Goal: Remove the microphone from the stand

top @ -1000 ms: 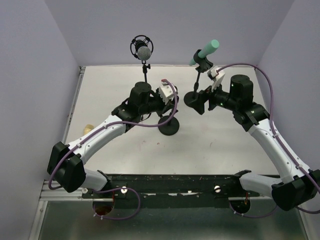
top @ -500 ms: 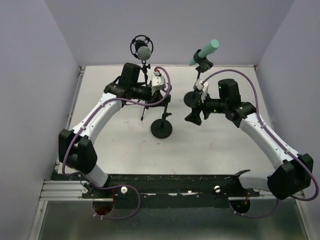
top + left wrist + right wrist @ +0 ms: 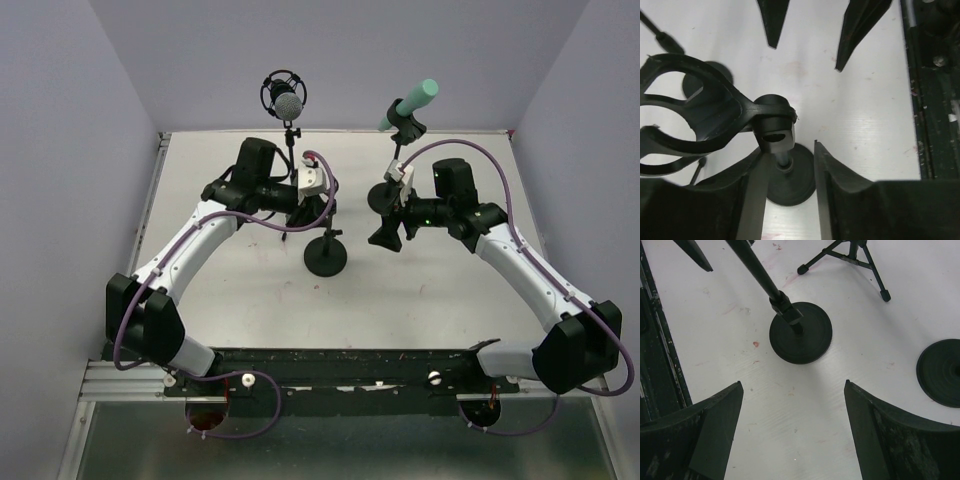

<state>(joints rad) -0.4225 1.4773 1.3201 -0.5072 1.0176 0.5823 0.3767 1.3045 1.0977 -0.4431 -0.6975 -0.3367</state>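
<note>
Next, my left gripper closes deeper around the clip's base (image 3: 774, 125) because the base sits off centre at the ends of its fingers. Then I should bring my right gripper to the stand's pole (image 3: 329, 228).
A teal microphone (image 3: 411, 103) sits in a clip on a round-base stand (image 3: 397, 160) at the back right. A grey-mesh microphone (image 3: 288, 102) hangs in a black shock mount on a tripod (image 3: 855, 255). A third stand (image 3: 326, 258) with a round base (image 3: 790, 177) carries an empty black clip (image 3: 695, 120). My left gripper (image 3: 332, 208) (image 3: 789, 147) is open, with its fingers on either side of that stand's pole, just below the clip. My right gripper (image 3: 380, 218) (image 3: 792, 383) is wide open and empty, low beside the teal microphone's stand.
In the right wrist view the middle stand's base (image 3: 800, 332) lies ahead and the teal microphone stand's base (image 3: 940, 372) lies to the right. Purple walls close in the white table (image 3: 450, 300). A black rail (image 3: 340, 362) runs along the near edge.
My left arm swung back and left, and its gripper now straddles the middle stand's pole. That stand's base shifted slightly left. My right gripper moved left and lower.
</note>
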